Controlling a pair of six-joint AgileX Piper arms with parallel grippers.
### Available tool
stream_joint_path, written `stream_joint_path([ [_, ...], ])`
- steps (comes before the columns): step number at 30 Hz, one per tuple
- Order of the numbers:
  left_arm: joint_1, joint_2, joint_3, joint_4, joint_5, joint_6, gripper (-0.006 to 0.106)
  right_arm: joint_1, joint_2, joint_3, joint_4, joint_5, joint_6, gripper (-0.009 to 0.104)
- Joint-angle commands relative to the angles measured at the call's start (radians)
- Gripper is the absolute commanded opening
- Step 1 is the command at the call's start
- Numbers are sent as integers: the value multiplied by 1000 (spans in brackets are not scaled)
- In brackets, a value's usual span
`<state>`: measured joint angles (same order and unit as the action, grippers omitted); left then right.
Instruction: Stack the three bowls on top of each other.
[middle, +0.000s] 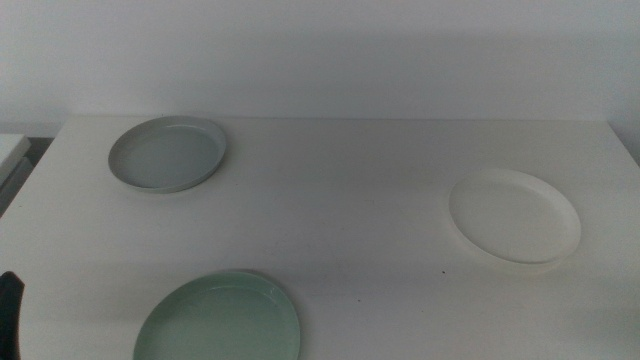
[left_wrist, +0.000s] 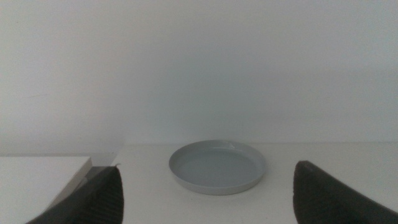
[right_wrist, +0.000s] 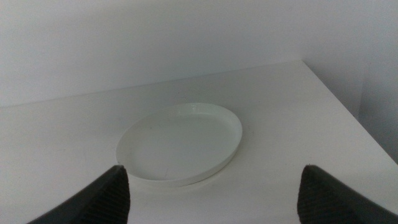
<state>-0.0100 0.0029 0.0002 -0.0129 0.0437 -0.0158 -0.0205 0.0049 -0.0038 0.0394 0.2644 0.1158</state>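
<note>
My left gripper is to take the mint green bowl (middle: 222, 322) by its rim (middle: 156, 310) and centre it before fetching the grey bowl, because the mint green bowl sits at the near edge of the table, away from the middle.
Three bowls rest apart on the white table (middle: 340, 190). The pale grey bowl (middle: 167, 153) is at the far left, the white bowl (middle: 514, 215) at the right, and the mint green bowl (middle: 218, 318) at the near edge, left of centre. My left gripper (left_wrist: 207, 169) is open and empty, and the grey bowl (left_wrist: 217, 167) lies well ahead of it. In the middle view only a dark tip of this gripper (middle: 8, 310) shows at the bottom left. My right gripper (right_wrist: 211, 171) is also open and empty, a short way back from the white bowl (right_wrist: 180, 144).
A white wall (middle: 320, 50) runs behind the table. A separate white surface (middle: 10, 150) sits past the table's left edge, with a gap between. The table's right edge (right_wrist: 348, 118) falls off close beside the white bowl.
</note>
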Motion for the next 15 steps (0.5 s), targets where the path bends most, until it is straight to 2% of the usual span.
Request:
stream_joint_path([
  [1,0,-3,0,-1,-18,-9,94,-8,-5,4,-11,-10,-3,90],
  [6,0,56,-40,-1,69,-10,94,-8,-5,4,-11,-10,-3,90],
  [9,0,216,-212,-3,226,-10,94,-8,-5,4,-11,-10,-3,90],
  [13,0,448,-506,-7,573,-8,94,-8,-5,4,-11,-10,-3,90],
  [15,0,555,-626,-57,719,-8,94,-8,-5,4,-11,-10,-3,90],
])
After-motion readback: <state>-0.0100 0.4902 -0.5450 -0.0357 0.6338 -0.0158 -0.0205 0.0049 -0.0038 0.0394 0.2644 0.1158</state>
